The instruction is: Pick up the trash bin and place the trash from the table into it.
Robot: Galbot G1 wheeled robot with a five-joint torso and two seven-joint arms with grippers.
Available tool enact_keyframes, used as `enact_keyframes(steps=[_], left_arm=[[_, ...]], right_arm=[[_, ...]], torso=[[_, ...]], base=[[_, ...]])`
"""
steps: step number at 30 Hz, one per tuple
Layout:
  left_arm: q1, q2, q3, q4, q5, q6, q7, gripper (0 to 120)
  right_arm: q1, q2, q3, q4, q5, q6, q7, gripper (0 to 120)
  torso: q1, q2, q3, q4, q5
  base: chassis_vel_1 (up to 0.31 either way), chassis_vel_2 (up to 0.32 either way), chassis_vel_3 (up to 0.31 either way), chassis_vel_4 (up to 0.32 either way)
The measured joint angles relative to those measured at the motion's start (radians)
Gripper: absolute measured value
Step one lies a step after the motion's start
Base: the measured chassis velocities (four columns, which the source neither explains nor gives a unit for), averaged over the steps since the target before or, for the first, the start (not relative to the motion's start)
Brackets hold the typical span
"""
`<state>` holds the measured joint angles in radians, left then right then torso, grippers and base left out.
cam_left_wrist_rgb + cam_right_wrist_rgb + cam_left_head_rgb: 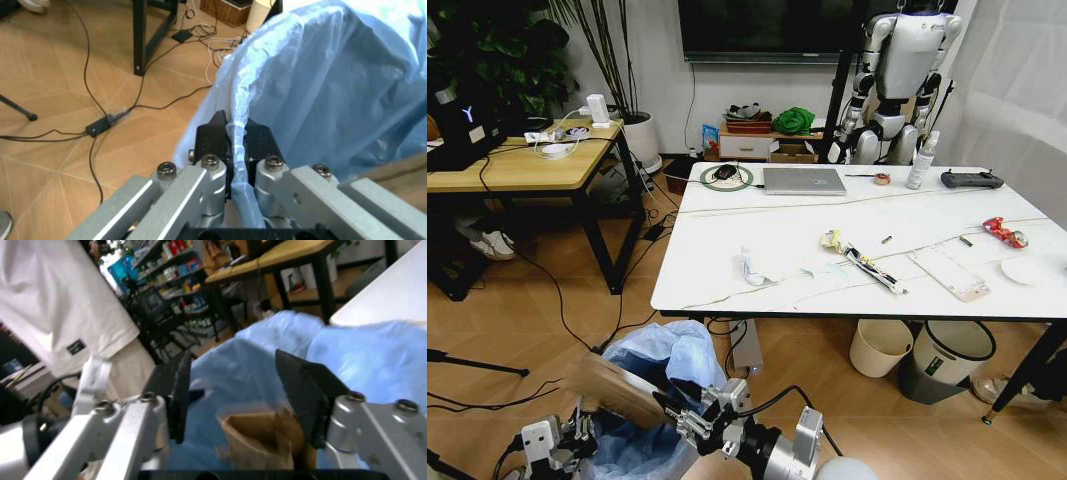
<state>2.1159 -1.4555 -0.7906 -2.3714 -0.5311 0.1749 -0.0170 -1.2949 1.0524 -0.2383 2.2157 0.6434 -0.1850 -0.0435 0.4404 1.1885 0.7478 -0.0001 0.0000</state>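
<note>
My right gripper is going to carry the crumpled white paper (765,270), which lies spread out with a raised, creased end (748,264), so the paper will stick out wide past the gripper as I carry it.
The trash bin (665,372), lined with a puffy light-blue bag, stands on the floor in front of the table (727,225). My left gripper (233,134) is shut on the bag's rim (235,125), low at the bin's left (577,432). My right gripper (240,390) hangs open over the bin's mouth (695,418). An open-ended brown paper package is dropping from its fingers into the bag and sticks out to the left (612,388). On the table lie crumpled white paper (752,268), a colourful wrapper (863,260), a flat white packet (948,272) and a crushed red can (1005,233).
A silver laptop (804,180), a spray bottle (920,160) and a black controller (972,180) sit at the table's far side. A cream bin (879,347) and a grey bin (947,355) stand under its right end. A wooden desk (517,165) is at the left, with cables across the floor.
</note>
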Motion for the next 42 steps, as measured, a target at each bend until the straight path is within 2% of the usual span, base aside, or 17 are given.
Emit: enact_keyframes(steps=[3,6,9,12,13,15,19,23,37,42], left_arm=[[0.001,0.0,0.003,0.003,0.0,-0.001,0.001,0],[0.005,-0.001,0.005,0.004,0.001,-0.003,0.003,0],[0.017,-0.002,0.008,0.005,0.006,-0.011,0.007,0],[0.021,-0.003,0.01,0.006,0.009,-0.014,0.01,0],[0.027,-0.006,0.012,0.009,0.013,-0.02,0.014,0],[0.035,-0.011,0.016,0.012,0.021,-0.03,0.019,0],[0.037,-0.018,0.023,0.012,0.031,-0.036,0.023,0],[0.029,-0.023,0.025,0.012,0.035,-0.035,0.022,0],[0.025,-0.037,0.017,0.004,0.04,-0.03,0.02,0],[0.024,-0.037,0.017,0.006,0.04,-0.03,0.02,0]], right_arm=[[0.018,0.043,0.067,0.006,0.014,0.0,0.012,64],[0.04,0.078,0.122,0.009,0.025,-0.007,0.039,72],[0.077,0.133,0.208,0.0,0.024,-0.053,0.105,86],[0.088,0.148,0.232,-0.005,0.022,-0.078,0.132,89],[0.103,0.167,0.267,-0.017,0.003,-0.121,0.173,97],[0.122,0.183,0.317,-0.041,-0.057,-0.206,0.211,100],[0.16,0.196,0.353,-0.095,-0.122,-0.278,0.218,100],[0.228,0.215,0.354,-0.176,-0.15,-0.304,0.21,100],[0.401,0.287,0.261,-0.448,-0.141,-0.23,0.17,100],[0.425,0.301,0.257,-0.505,-0.148,-0.213,0.163,84]], torso=[[0.0,0.0,0.0,0.0,-0.0001],[0.0,0.0,0.0,0.0001,0.0],[0.0,0.0,0.0,0.0,-0.0001],[0.0,0.0,0.0,0.0001,0.0002],[0.0,0.0,0.0,0.0001,0.0],[0.0,0.0,0.0,0.0001,0.0],[0.0,0.0,0.0,-0.0001,0.0],[0.0,0.0,0.0,0.0,0.0],[0.0,0.0,0.0,0.0001,-0.0001],[0.0,0.0,0.0,0.0,-0.0001]], base=[[0.0,0.0,0.0,0.0],[0.0,0.0,0.0,0.0],[0.0,0.0,0.0,0.0],[0.0,0.0,0.0,0.0],[0.0,0.0,0.0,0.0],[0.0,0.0,0.0,0.0],[0.0,0.0,0.0,0.0],[0.0,0.0,0.0,0.0],[0.0,0.0,0.0,0.0],[0.0,0.0,0.0,0.0]])
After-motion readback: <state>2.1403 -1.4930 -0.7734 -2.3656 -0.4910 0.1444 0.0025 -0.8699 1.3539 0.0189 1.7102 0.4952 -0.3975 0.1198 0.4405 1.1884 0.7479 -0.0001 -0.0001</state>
